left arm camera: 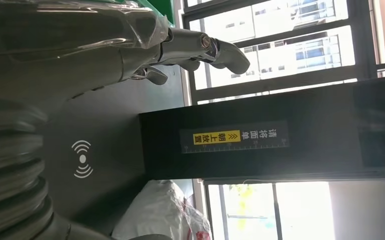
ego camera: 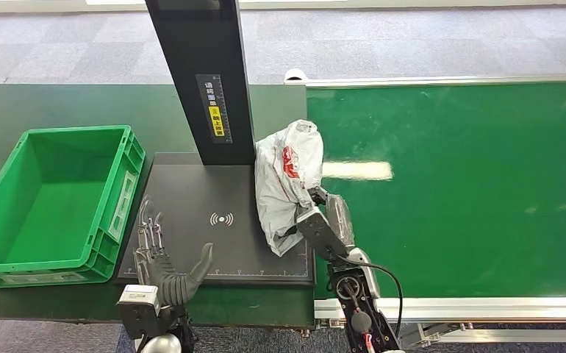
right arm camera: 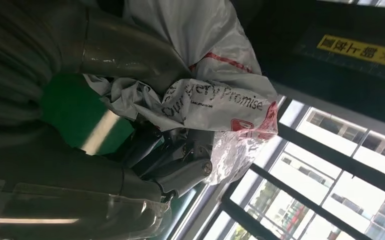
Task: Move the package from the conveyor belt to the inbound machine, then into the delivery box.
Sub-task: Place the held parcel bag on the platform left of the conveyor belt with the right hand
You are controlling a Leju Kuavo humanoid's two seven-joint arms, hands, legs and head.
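Observation:
The package (ego camera: pixel 289 180) will crease in the robot's left gripper but stay spread out while the robot carries it, because the wrinkled white body (ego camera: pixel 274 197) bulges.
The package (ego camera: pixel 286 180), a crumpled white plastic mailer with red print, straddles the right edge of the black inbound machine pad (ego camera: pixel 214 243) and the green conveyor belt (ego camera: pixel 471 184). My right hand (ego camera: pixel 324 220) grips its lower right side; in the right wrist view the thumb and fingers (right arm camera: pixel 180 160) close around the white bag (right arm camera: pixel 215 95). My left hand (ego camera: pixel 164 257) hovers over the pad's front left corner, fingers spread and holding nothing. The left wrist view shows its fingers (left arm camera: pixel 200 47) extended, the pad's wireless symbol (left arm camera: pixel 82 159) and the package (left arm camera: pixel 160 215).
A green delivery box (ego camera: pixel 56 202) stands left of the pad, nothing inside it. The machine's black upright column (ego camera: pixel 206 81) rises behind the pad, bearing a yellow label (ego camera: pixel 219 121). The belt's metal rail (ego camera: pixel 456 305) runs along the front.

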